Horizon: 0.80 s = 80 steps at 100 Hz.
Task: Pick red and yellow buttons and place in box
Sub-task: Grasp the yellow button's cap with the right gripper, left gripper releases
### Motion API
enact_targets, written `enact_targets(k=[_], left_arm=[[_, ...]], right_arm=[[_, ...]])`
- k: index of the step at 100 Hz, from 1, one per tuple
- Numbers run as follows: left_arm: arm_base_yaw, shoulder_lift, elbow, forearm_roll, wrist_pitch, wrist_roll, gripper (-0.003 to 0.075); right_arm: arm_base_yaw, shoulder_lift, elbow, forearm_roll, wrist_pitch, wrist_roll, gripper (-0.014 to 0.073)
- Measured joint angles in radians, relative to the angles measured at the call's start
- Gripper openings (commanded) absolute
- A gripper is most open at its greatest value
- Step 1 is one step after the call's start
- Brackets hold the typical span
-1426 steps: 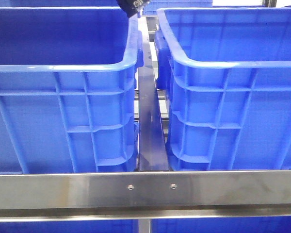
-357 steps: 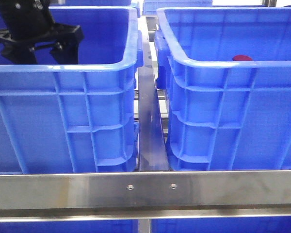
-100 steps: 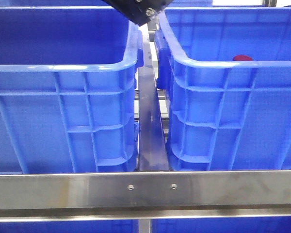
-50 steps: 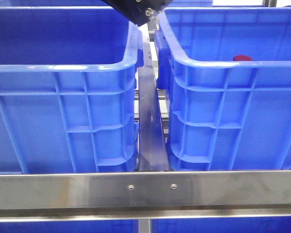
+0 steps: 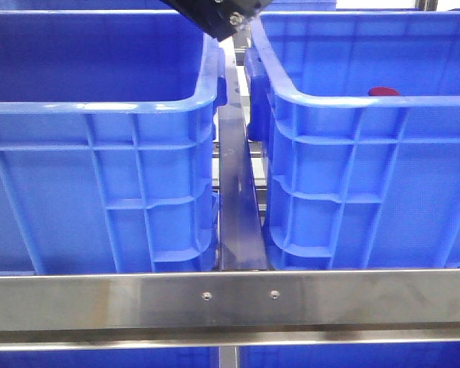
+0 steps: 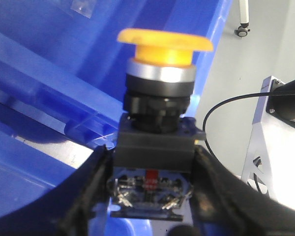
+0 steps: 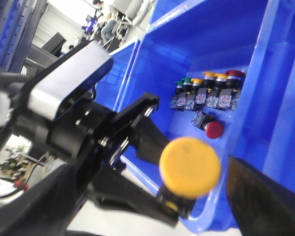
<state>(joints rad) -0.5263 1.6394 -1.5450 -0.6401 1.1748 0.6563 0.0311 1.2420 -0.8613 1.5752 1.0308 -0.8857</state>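
The yellow button's black body (image 6: 153, 147) is in my left gripper, away from the box, so my right gripper should grab the cap end (image 6: 164, 46) and put the button there.
My left gripper (image 6: 152, 169) is shut on the black body of the yellow button (image 6: 164, 42), whose cap points away from the wrist. It holds the button in the air beside a blue crate wall. In the right wrist view the same yellow button (image 7: 189, 167) sits between the wide-apart fingers of my open right gripper (image 7: 152, 204), which does not touch it. A red button (image 5: 383, 92) shows just above the near rim of the right-hand box (image 5: 353, 100). In the front view only a piece of the left arm (image 5: 218, 15) shows, at the top between the crates.
A second blue crate (image 5: 100, 107) stands on the left, with a steel rail (image 5: 238, 199) between the two and a steel bar (image 5: 230, 299) across the front. The right wrist view shows a crate holding a row of several buttons (image 7: 206, 91) and a loose red one (image 7: 214, 129).
Since 3.6 s ago the left gripper has risen out of the left crate to the top, between the crates. Nothing has moved in the last second.
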Motion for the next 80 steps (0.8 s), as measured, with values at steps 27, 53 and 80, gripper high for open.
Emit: enact_targets(k=[27, 53, 80], left_arm=[[0.000, 0.000, 0.000, 0.000, 0.000, 0.000, 0.0136], [0.000, 0.000, 0.000, 0.000, 0.000, 0.000, 0.0136], [0.000, 0.000, 0.000, -0.002, 0.005, 0.002, 0.0260]], right_arm=[[0.077, 0.142, -0.048, 0.032, -0.013, 0.003, 0.0631], [0.135, 0.173, -0.053, 0.046, -0.044, 0.003, 0.0608], [0.135, 0.175, -0.053, 0.046, -0.047, 0.003, 0.0232]])
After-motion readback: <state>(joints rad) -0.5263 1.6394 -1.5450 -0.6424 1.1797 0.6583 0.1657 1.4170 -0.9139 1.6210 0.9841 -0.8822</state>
